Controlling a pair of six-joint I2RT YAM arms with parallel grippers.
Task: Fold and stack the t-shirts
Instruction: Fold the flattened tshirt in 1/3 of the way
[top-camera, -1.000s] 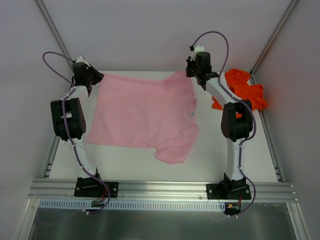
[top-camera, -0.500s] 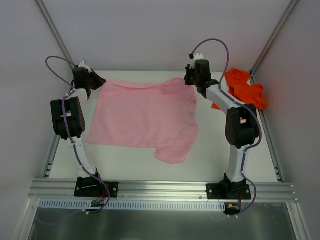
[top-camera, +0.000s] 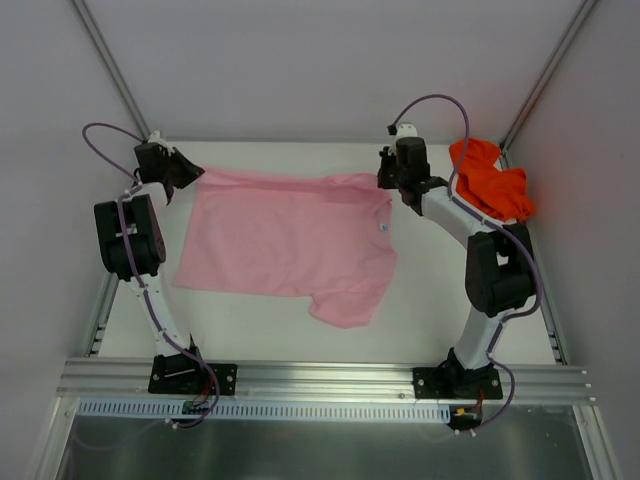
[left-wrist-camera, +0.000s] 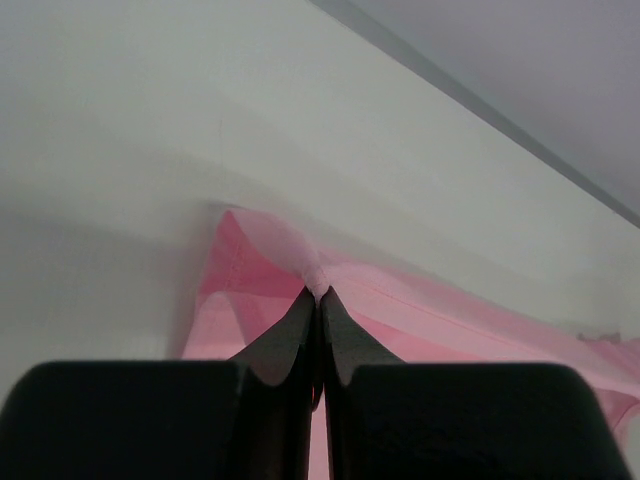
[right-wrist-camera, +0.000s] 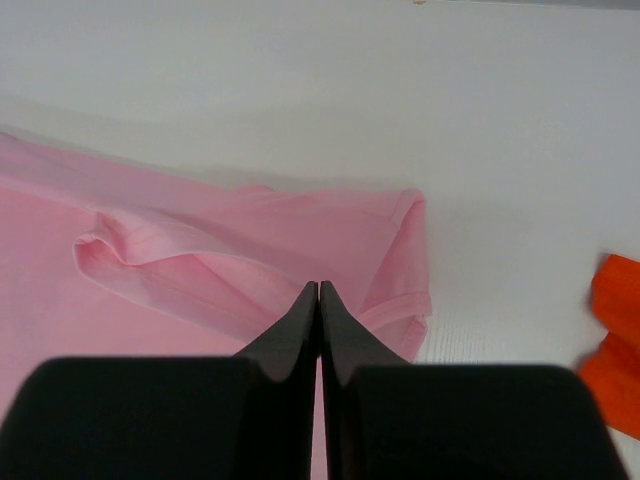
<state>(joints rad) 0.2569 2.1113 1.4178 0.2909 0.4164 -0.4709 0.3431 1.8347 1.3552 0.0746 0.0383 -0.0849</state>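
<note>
My left gripper should open and grab the folded corner's outer edge to straighten it, because the folded corner bunches up short of the light pink t-shirt's side edge.
The light pink t-shirt lies spread flat on the white table, one sleeve pointing to the near side. My left gripper is shut on its far left corner, and the left wrist view shows cloth pinched at the fingertips. My right gripper is shut on the shirt's far right edge by a sleeve; in the right wrist view the jaws are closed on pink cloth. The far edge is held by both my grippers. The bright orange t-shirt lies crumpled at the far right, and its edge also shows in the right wrist view.
The white table is enclosed by pale walls at the back and both sides. An aluminium rail carrying both arm bases runs along the near edge. The right arm's elbow hangs over the table just near of the orange shirt.
Both grippers have moved apart and slightly toward the near side. The pink shirt's far edge has moved toward the near side, and the bunched collar area has flattened.
</note>
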